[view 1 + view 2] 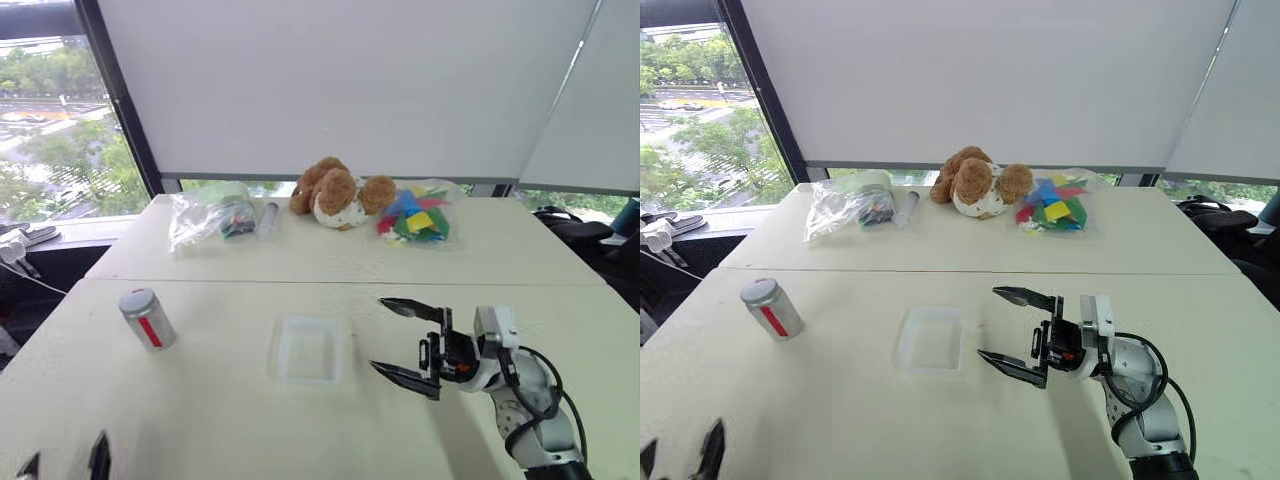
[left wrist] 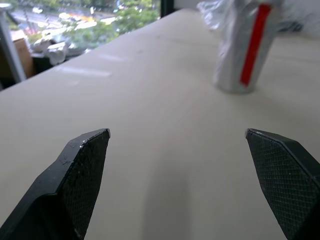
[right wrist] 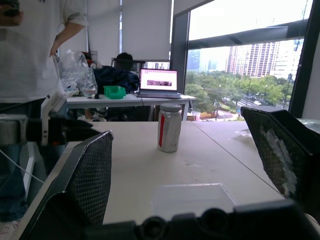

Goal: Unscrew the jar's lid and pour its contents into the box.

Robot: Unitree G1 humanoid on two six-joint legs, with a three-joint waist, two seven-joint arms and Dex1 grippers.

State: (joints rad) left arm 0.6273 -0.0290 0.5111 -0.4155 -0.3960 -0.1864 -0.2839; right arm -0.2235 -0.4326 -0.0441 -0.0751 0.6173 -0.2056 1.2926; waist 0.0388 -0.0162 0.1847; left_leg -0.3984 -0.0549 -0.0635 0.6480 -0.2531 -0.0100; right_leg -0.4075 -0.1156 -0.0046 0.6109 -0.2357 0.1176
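My gripper should expect a few small hidden pieces to fall out when it pours, because silvery wrapping covers the jar (image 1: pixel 149 322) and its lid (image 1: pixel 137 299) is on.
The silvery jar (image 1: pixel 148 318) with its red label stands upright on the left of the table, its lid (image 1: pixel 137 299) on top. In the left wrist view the jar (image 2: pixel 247 45) is ahead of my left gripper (image 2: pixel 177 137), which is open and empty near the table's front left corner (image 1: pixel 62 460). The clear box (image 1: pixel 308 349) lies flat mid-table. Just right of it my right gripper (image 1: pixel 400 340) hovers open, pointing left toward the box and empty. The right wrist view shows the box (image 3: pixel 192 198) close below and the jar (image 3: pixel 169 127) beyond. The contents are hidden inside the jar.
Along the table's far side lie a clear plastic bag (image 1: pixel 210 215), a slim grey tube (image 1: pixel 268 217), a brown teddy bear (image 1: pixel 340 192) and a bag of coloured pieces (image 1: pixel 418 215). A person (image 3: pixel 35 60) stands beyond the table's left side, near a desk with a laptop (image 3: pixel 159 82).
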